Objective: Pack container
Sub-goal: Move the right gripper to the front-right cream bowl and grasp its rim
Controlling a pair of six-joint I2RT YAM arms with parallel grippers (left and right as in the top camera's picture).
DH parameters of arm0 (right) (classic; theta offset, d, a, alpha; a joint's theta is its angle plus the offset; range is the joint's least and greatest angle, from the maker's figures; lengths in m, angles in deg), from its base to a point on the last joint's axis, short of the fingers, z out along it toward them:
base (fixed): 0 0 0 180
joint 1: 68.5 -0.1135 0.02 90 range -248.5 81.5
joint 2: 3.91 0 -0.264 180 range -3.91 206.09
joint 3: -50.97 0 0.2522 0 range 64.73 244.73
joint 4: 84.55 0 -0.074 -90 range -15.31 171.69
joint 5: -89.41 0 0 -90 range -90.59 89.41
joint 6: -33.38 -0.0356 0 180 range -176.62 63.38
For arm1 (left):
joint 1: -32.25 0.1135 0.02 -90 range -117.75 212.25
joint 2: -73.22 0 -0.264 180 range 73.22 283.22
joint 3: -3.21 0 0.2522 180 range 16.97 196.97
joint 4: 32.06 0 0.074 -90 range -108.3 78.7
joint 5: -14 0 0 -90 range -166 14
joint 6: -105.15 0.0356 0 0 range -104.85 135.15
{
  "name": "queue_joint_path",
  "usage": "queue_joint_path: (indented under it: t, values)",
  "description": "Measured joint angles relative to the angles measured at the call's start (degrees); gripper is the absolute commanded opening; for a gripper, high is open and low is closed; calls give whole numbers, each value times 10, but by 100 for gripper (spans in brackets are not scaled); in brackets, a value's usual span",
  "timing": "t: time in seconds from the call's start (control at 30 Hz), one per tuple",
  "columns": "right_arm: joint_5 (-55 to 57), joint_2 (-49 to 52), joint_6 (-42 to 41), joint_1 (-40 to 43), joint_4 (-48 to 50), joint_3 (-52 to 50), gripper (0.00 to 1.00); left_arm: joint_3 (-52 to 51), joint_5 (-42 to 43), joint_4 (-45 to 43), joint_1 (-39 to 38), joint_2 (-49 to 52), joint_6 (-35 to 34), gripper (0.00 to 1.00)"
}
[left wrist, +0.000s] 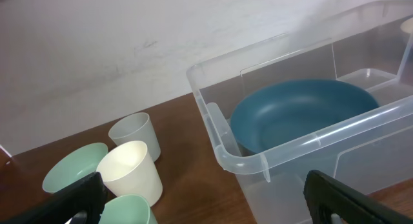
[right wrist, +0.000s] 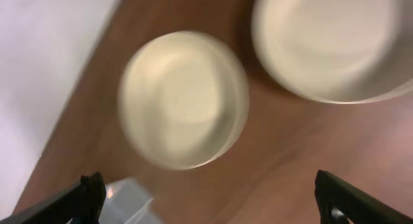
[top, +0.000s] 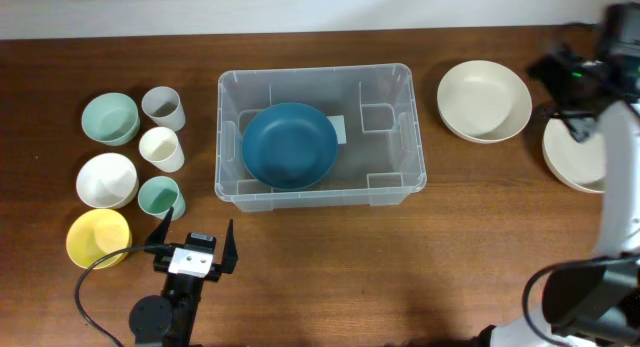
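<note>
The second cream bowl's near rim (top: 572,183) is clear of the other cream bowl, so the robot's right gripper should keep moving its open fingers down until they straddle that rim (top: 588,190).
The clear plastic container (top: 412,137) stands mid-table with a dark blue bowl (top: 290,144) inside it. In the left wrist view the container's near corner (left wrist: 226,156) and the blue bowl (left wrist: 297,111) fill the right half. My left gripper (top: 195,237) is open and empty, just in front of the container's left front corner, and its fingers (left wrist: 203,198) frame bare table. My right gripper (top: 562,72) hovers high at the far right, and its fingers (right wrist: 206,192) are open and empty above a cream bowl (right wrist: 184,98).
Left of the container are a green bowl (top: 110,118), grey cup (top: 163,108), cream cup (top: 162,148), white bowl (top: 107,179), teal cup (top: 160,197) and yellow bowl (top: 98,237). On the right are a cream bowl (top: 484,100) and a second one (top: 572,155), partly under the right arm.
</note>
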Motion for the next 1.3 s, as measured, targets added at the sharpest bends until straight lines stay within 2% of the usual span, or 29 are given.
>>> queue_joint_path:
  t: [0.2, 0.43, 0.6, 1.0, 1.3]
  values:
    - [-16, 38, -8, 119, -19, -17, 99, 0, 0, 0, 0, 0, 0, 100]
    - [-33, 82, -10, 219, -21, -56, 99, 0, 0, 0, 0, 0, 0, 100]
    - [-37, 96, -11, 236, 13, -88, 99, 0, 0, 0, 0, 0, 0, 100]
    - [-37, 105, -5, 237, 170, -219, 99, 0, 0, 0, 0, 0, 0, 100]
    - [-37, 133, 0, 237, 204, -232, 99, 0, 0, 0, 0, 0, 0, 100]
